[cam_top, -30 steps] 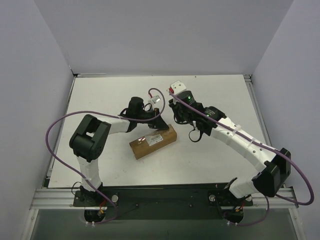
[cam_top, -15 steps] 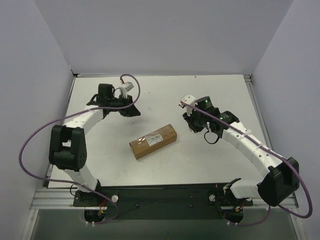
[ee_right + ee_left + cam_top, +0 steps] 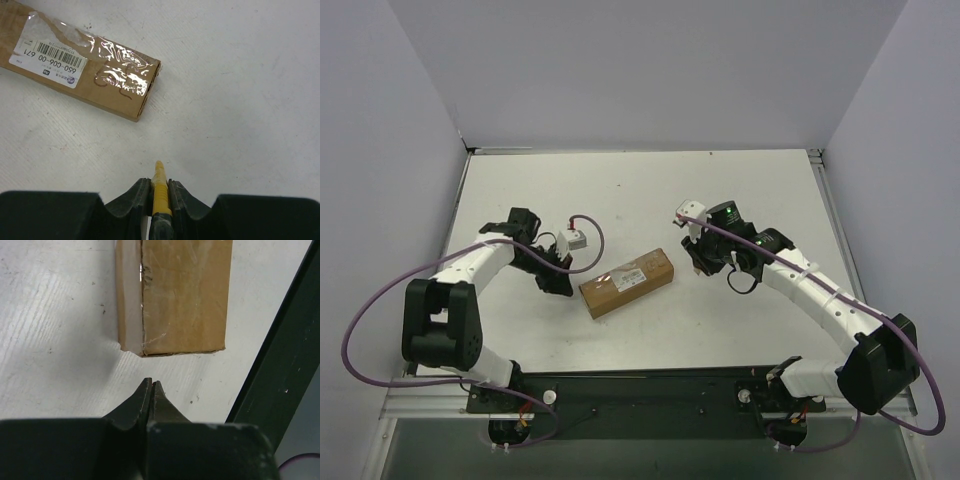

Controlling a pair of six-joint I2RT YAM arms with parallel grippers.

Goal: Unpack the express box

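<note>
A gap [image 3: 150, 368] separates my left gripper from the express box's loose end, so my left gripper needs to steady that end [image 3: 588, 302] before the utility knife cuts the tape.
The express box [image 3: 627, 282], a brown carton with a white label, lies closed and flat on the table. My left gripper [image 3: 560, 282] is shut and empty, low at the box's left end. In the left wrist view its tips [image 3: 151, 383] are a short gap from the box's end face [image 3: 175, 295], not touching. My right gripper [image 3: 697, 262] is just right of the box's right end. In the right wrist view it [image 3: 160, 184] is shut on the yellow-and-black utility knife [image 3: 160, 180]. The knife's tip points at the table near the box's taped corner [image 3: 85, 65].
The white table [image 3: 650, 190] is walled by grey panels on three sides. A black rail [image 3: 280, 370] runs along the table's near edge, close to my left gripper. Purple cables loop from both arms.
My left arm swung from the box's right end down to the box's left end, still shut. My right gripper moved down toward the box's right end with the knife. The box has not moved.
</note>
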